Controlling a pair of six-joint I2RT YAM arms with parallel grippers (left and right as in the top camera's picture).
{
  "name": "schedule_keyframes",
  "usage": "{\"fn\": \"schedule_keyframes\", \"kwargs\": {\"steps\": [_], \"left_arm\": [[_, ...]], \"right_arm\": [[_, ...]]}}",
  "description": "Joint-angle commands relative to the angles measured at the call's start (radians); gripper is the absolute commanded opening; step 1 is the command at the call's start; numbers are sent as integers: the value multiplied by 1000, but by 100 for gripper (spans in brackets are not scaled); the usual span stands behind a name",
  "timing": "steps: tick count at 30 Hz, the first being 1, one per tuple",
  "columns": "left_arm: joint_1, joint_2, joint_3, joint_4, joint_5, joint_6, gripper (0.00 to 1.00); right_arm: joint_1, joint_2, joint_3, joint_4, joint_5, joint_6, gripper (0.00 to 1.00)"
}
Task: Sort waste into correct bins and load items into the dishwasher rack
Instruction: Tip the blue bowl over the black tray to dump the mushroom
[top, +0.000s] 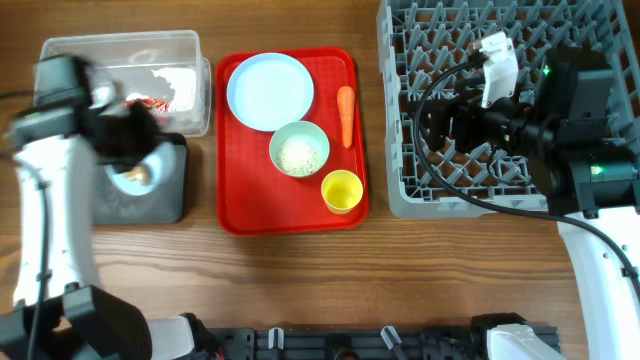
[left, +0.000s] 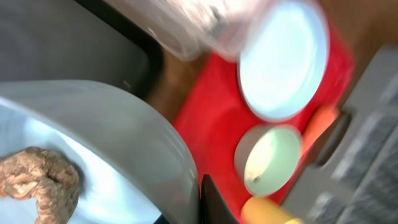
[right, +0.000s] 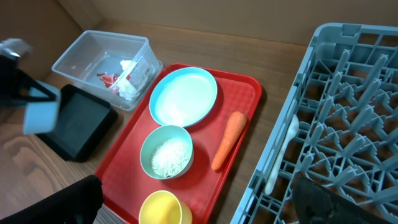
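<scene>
My left gripper should tip the brown food scrap (top: 140, 174) into the black tray (top: 140, 208) before it puts the pale-blue bowl on the red serving tray, because the scrap is inside the bowl.
My left gripper (top: 133, 158) hangs over the black tray (top: 170, 205), shut on the rim of a pale-blue bowl (left: 118, 124). A brown food scrap (left: 40, 183) lies in that bowl. The clear tub (top: 120, 50) behind it holds the red-and-white wrapper (right: 121, 78). On the red serving tray (top: 240, 210) sit the round plate (top: 269, 90), a bowl of white rice (top: 299, 150), the yellow cup (top: 342, 190) and the carrot (top: 346, 115). My right gripper (top: 440, 118) hovers open above the left part of the grey rack (top: 440, 30), with nothing between its fingers (right: 62, 199).
A white utensil (right: 281, 152) lies in the rack's left row. The rack fills the table's right side, close beside the red tray. A black strip runs along the front edge.
</scene>
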Motion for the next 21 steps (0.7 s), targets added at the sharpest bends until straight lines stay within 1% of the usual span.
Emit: {"fn": "schedule_keyframes", "kwargs": {"steps": [1,3,5,7,8,11,14,15,17,21], "left_arm": [[205,-8,11,23,303,58,4],[286,-4,11,43,364,78,4],[348,10,9,65,378,100,4],[381,30,2,92,381,106,4],[395,48,-6,114,413,106,4],[405,100,-22,175,571,112,4],[404,166,-22,213,773,175,4],[404,184,-22,212,815,192,4],[404,219,-22,199,879,243,4],[404,261,-22,161,895,298,4]], "right_arm": [[-3,5,16,-2,-9,1,100],[-3,5,16,-1,-9,2,100],[-3,5,16,0,-9,2,100],[-3,5,16,0,-9,2,100],[-3,5,16,1,-9,2,100],[-3,5,16,7,-9,2,100],[-3,5,16,8,-9,4,100],[-3,5,16,6,-9,4,100],[-3,5,16,2,-9,4,100],[-3,5,16,2,-9,4,100]]}}
